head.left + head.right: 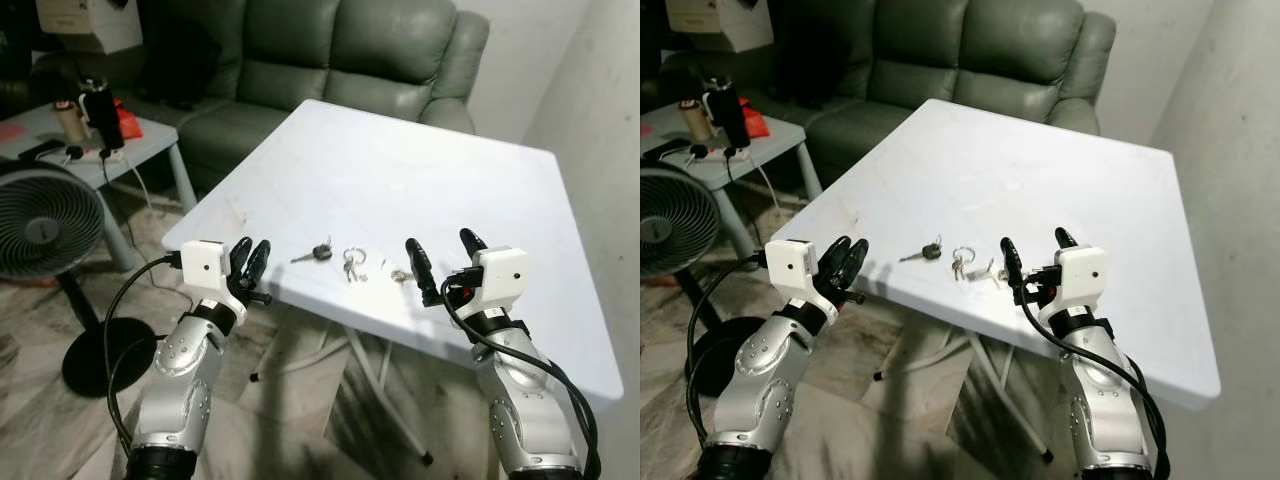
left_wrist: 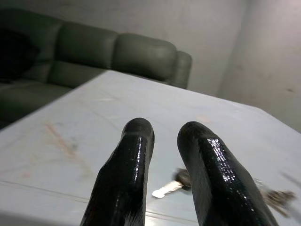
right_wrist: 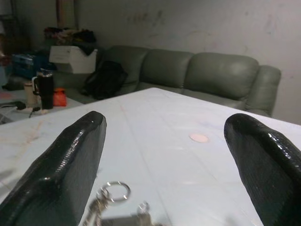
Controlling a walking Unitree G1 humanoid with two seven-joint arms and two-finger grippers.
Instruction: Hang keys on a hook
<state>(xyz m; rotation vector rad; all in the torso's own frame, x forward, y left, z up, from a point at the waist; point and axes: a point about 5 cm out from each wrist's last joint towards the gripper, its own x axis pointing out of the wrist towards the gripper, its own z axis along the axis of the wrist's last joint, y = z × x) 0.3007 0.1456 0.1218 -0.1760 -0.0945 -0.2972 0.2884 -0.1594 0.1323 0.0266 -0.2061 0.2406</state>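
Note:
My gripper is about to lift the small key bunch [image 1: 400,275], which should come free and leave the key ring behind, as a white gap [image 1: 377,272] lies between them.
Three lots of keys lie in a row near the front edge of the white table [image 1: 400,170]: a black-headed key [image 1: 318,253], a key ring with keys [image 1: 353,263] and a small key bunch [image 1: 398,273]. My right gripper [image 1: 439,240] hovers just right of the small bunch, fingers wide open and empty; the right wrist view has the key ring [image 3: 116,190] ahead between them. My left gripper [image 1: 251,246] is at the table's front left edge, left of the black-headed key [image 2: 169,187], with only a narrow gap between its fingers [image 2: 134,155] and nothing held.
A green sofa [image 1: 340,60] stands behind the table. To the left are a floor fan [image 1: 40,225] and a low side table [image 1: 150,130] carrying a black bottle and cables. A plain wall runs along the right. Folding legs show under the table.

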